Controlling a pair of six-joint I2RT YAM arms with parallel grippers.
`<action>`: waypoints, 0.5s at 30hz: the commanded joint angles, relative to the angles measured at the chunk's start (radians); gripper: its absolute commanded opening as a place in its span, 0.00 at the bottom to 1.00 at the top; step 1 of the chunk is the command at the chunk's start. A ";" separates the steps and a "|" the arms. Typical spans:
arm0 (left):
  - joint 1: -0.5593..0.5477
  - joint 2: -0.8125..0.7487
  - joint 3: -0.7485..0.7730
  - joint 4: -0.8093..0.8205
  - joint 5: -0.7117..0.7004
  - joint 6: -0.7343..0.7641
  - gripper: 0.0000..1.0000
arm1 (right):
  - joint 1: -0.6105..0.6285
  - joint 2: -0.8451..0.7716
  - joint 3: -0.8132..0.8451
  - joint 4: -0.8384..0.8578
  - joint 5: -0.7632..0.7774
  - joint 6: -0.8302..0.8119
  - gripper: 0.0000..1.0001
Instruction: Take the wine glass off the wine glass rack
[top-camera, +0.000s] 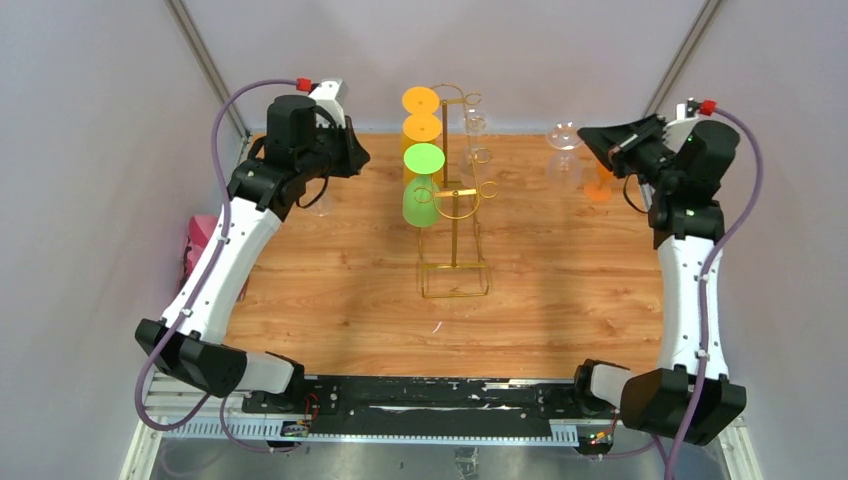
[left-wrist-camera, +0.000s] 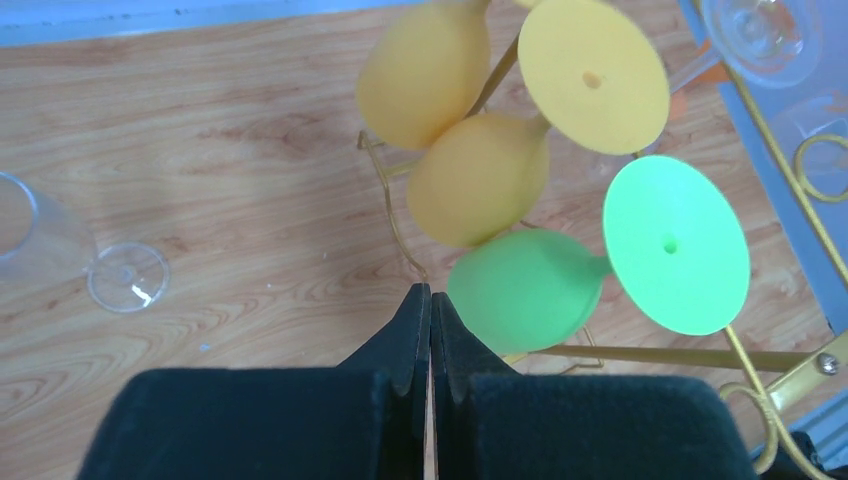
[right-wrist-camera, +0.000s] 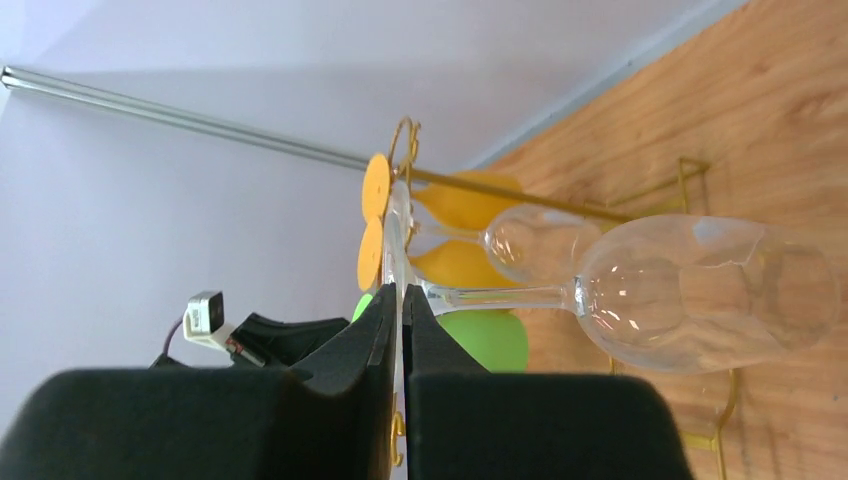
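Note:
I should lift the clear glass level and let my left gripper take the bowl (top-camera: 564, 171), because the glass hangs bowl down by its foot (top-camera: 563, 134) in my right gripper.
The gold wire wine glass rack (top-camera: 456, 205) stands mid-table. Yellow wine glasses (left-wrist-camera: 480, 180) and a green one (left-wrist-camera: 525, 290) hang on its left arms, and a clear one (top-camera: 476, 124) hangs on its right. My right gripper (right-wrist-camera: 402, 292) is shut on the thin foot of a clear wine glass (right-wrist-camera: 700, 290), whose stem runs out to the right. In the top view that glass (top-camera: 565, 152) hangs well right of the rack, at the right gripper (top-camera: 592, 140). My left gripper (left-wrist-camera: 430, 298) is shut and empty, just left of the green glass.
A clear glass (left-wrist-camera: 40, 235) stands upright on the wood beside the left arm (top-camera: 230, 250). An orange glass (top-camera: 600, 190) sits on the table under the right arm. A pink object (top-camera: 200, 240) lies off the table's left edge. Pale walls close in the back and sides.

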 joint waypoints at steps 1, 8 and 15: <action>-0.009 -0.005 0.114 0.011 -0.037 -0.016 0.00 | -0.051 -0.038 0.143 -0.010 0.003 -0.089 0.00; -0.014 0.073 0.394 0.049 0.124 -0.015 0.07 | -0.050 0.039 0.408 0.350 -0.167 0.097 0.00; -0.013 0.038 0.233 0.586 0.631 -0.167 0.24 | -0.036 0.177 0.545 1.043 -0.221 0.598 0.00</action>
